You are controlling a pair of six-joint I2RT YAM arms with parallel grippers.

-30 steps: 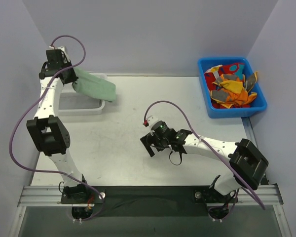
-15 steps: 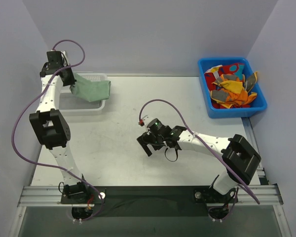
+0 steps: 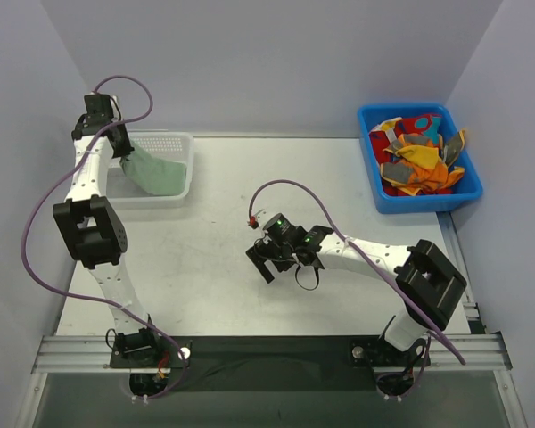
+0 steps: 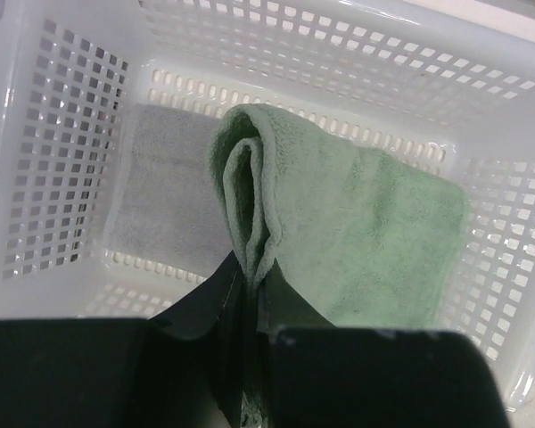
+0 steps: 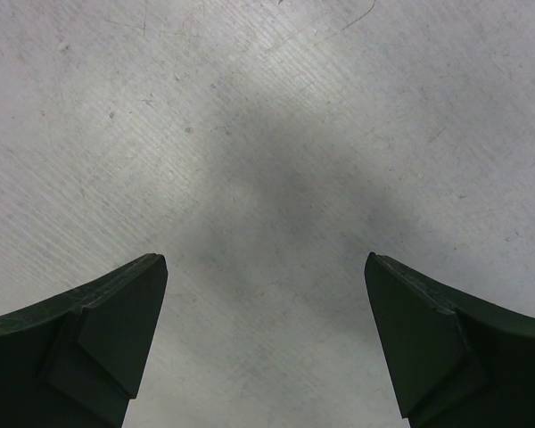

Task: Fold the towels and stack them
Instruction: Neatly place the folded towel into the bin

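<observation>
I should keep lowering the folded edge over the grey towel (image 4: 167,194) with my left gripper and let go there, as the green towel's loose end (image 3: 168,179) is flat in the basket.
My left gripper (image 3: 126,153) (image 4: 250,275) is shut on a folded pale green towel (image 3: 163,172) (image 4: 357,223), pinching its folded edge. The towel hangs down inside the white mesh basket (image 3: 175,141) (image 4: 62,152). On the basket's floor beneath it lies a folded grey towel (image 4: 165,196), flat and partly covered by the green one. Several loose towels (image 3: 419,160), orange, red and grey, are heaped in the blue bin (image 3: 381,201) at the back right. Over the bare table, mid-centre, my right gripper (image 3: 261,265) (image 5: 266,267) stands open with nothing between its fingers.
The basket sits at the table's back left corner near the side wall. The blue bin is at the back right by the other wall. The right arm's purple cable (image 3: 285,187) loops above the table centre.
My left gripper has carried the green towel leftward and down, from over the basket's right rim to inside it. The right gripper has shifted slightly left, still open.
</observation>
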